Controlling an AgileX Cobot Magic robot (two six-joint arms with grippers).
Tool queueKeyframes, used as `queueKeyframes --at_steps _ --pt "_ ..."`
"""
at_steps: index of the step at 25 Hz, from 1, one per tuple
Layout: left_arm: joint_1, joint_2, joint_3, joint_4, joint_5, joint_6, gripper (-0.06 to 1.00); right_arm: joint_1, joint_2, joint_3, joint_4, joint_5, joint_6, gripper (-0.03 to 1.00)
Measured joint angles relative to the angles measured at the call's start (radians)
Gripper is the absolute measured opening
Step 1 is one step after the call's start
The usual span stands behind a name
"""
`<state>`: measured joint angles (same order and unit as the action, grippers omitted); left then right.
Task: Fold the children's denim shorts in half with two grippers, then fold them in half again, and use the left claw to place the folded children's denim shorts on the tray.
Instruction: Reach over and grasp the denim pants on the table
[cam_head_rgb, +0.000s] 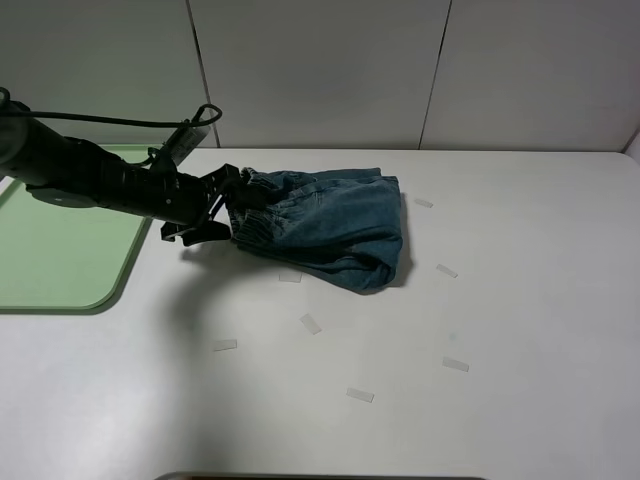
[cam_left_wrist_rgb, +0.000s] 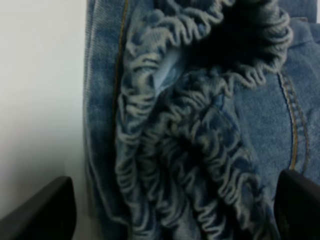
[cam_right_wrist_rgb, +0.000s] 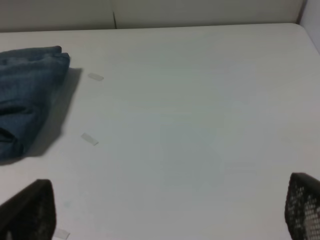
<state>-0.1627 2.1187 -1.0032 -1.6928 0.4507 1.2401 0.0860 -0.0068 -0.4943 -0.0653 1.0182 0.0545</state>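
The robot's left gripper is still open and has yet to close on the waistband's ruffled layers (cam_left_wrist_rgb: 187, 172), so I expect the denim shorts (cam_head_rgb: 335, 226) to stay on the table if the robot lifts now.
The children's denim shorts (cam_head_rgb: 330, 225) lie folded into a compact bundle at the middle of the white table, gathered elastic waistband facing left. My left claw (cam_head_rgb: 225, 208) reaches in from the left and stands open at that waistband, one finger on each side of the bunched edge. In the left wrist view the ruffled waistband (cam_left_wrist_rgb: 200, 125) fills the frame between the two black fingertips (cam_left_wrist_rgb: 42, 210) of the left gripper (cam_left_wrist_rgb: 170, 210). The right gripper (cam_right_wrist_rgb: 165, 210) is open over bare table, well right of the shorts (cam_right_wrist_rgb: 25, 95). The pale-green tray (cam_head_rgb: 60, 260) sits at the left edge under the left arm.
Several small strips of clear tape (cam_head_rgb: 310, 323) are scattered on the table in front of and to the right of the shorts. A grey panelled wall runs behind the table's far edge. The right arm does not show in the exterior high view.
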Motion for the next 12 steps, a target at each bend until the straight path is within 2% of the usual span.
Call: queueKeyframes --at_steps 8,12 --pt "-0.022 0.017 -0.003 -0.002 -0.018 0.001 0.79 0.000 0.000 0.000 0.000 0.000 0.000 0.69" --pt "-0.046 0.032 -0.007 -0.031 -0.002 0.005 0.79 0.000 0.000 0.000 0.000 0.000 0.000 0.69"
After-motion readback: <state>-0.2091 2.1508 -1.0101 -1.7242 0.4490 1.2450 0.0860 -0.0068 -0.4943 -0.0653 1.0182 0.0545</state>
